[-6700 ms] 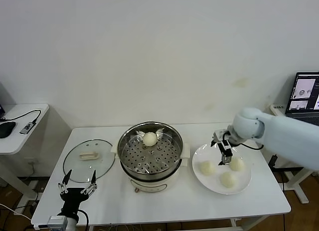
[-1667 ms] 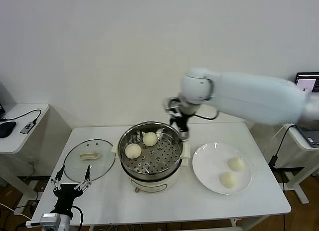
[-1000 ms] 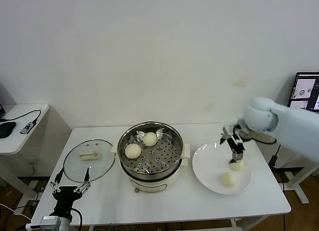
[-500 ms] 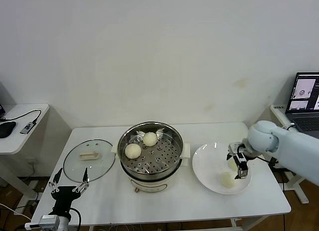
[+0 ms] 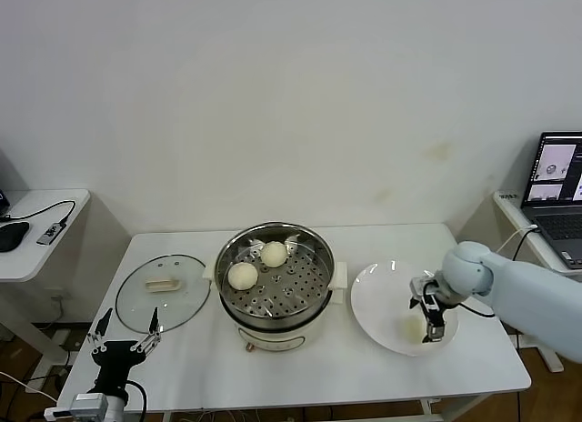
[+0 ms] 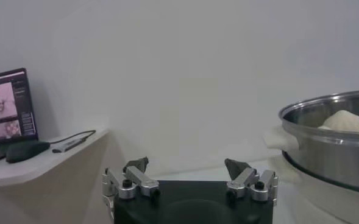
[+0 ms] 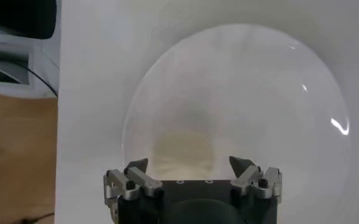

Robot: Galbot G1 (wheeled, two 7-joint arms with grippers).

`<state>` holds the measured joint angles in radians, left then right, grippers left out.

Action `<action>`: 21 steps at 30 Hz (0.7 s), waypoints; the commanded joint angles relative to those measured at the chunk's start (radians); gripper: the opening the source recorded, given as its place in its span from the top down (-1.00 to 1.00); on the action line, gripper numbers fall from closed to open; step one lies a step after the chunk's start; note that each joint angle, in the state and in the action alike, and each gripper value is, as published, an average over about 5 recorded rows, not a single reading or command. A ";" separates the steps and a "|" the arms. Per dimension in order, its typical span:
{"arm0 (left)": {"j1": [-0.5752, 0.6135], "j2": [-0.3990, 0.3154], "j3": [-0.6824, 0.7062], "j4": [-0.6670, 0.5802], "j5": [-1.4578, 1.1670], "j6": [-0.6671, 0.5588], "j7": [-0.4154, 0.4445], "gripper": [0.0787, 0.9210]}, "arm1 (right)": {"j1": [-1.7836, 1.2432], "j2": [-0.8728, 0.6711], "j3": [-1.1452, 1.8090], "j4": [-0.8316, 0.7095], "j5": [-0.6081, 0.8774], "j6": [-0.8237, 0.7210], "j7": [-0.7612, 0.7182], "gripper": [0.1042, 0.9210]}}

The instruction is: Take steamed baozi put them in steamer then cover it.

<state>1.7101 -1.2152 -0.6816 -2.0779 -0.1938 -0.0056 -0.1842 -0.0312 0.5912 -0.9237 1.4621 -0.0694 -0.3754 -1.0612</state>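
My right gripper is covering part of the white plate, so I should expect another baozi hidden under it when I lift this baozi (image 5: 412, 328) away.
The steamer (image 5: 275, 281) stands mid-table with two steamed baozi (image 5: 243, 276) (image 5: 274, 254) on its perforated tray. It also shows in the left wrist view as the steamer (image 6: 331, 143) with one baozi (image 6: 345, 122) above its rim. On the white plate (image 5: 382, 299) my right gripper (image 5: 428, 324) is down and open around a baozi (image 5: 412, 327); in the right wrist view that baozi (image 7: 184, 149) lies between the spread fingers of the gripper (image 7: 189, 163), untouched. The glass cover (image 5: 162, 290) lies flat left of the steamer. My left gripper (image 5: 123, 336) (image 6: 186, 165) waits open at the table's front-left edge.
A laptop (image 5: 556, 172) stands on a desk at the far right. A side table (image 5: 36, 222) with a mouse and a cable is at the far left. My right forearm hangs over the plate's right half and hides what lies there.
My right gripper has come down from above the plate's far side to its near side and now straddles the near baozi. The left arm has barely moved.
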 commanded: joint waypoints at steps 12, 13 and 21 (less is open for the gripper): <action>0.002 -0.005 0.002 0.001 0.001 -0.001 -0.001 -0.77 | -0.058 0.021 0.046 -0.034 -0.055 -0.008 0.008 -0.55; 0.003 -0.006 0.002 0.001 0.001 -0.001 -0.001 -0.77 | -0.061 0.022 0.049 -0.035 -0.057 -0.008 0.008 -0.53; 0.005 -0.008 0.002 -0.002 0.002 -0.002 -0.001 -0.77 | -0.058 0.017 0.066 -0.029 -0.062 -0.004 0.011 -0.29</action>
<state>1.7148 -1.2238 -0.6801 -2.0800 -0.1923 -0.0071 -0.1849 -0.0878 0.6094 -0.8666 1.4338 -0.1235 -0.3800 -1.0505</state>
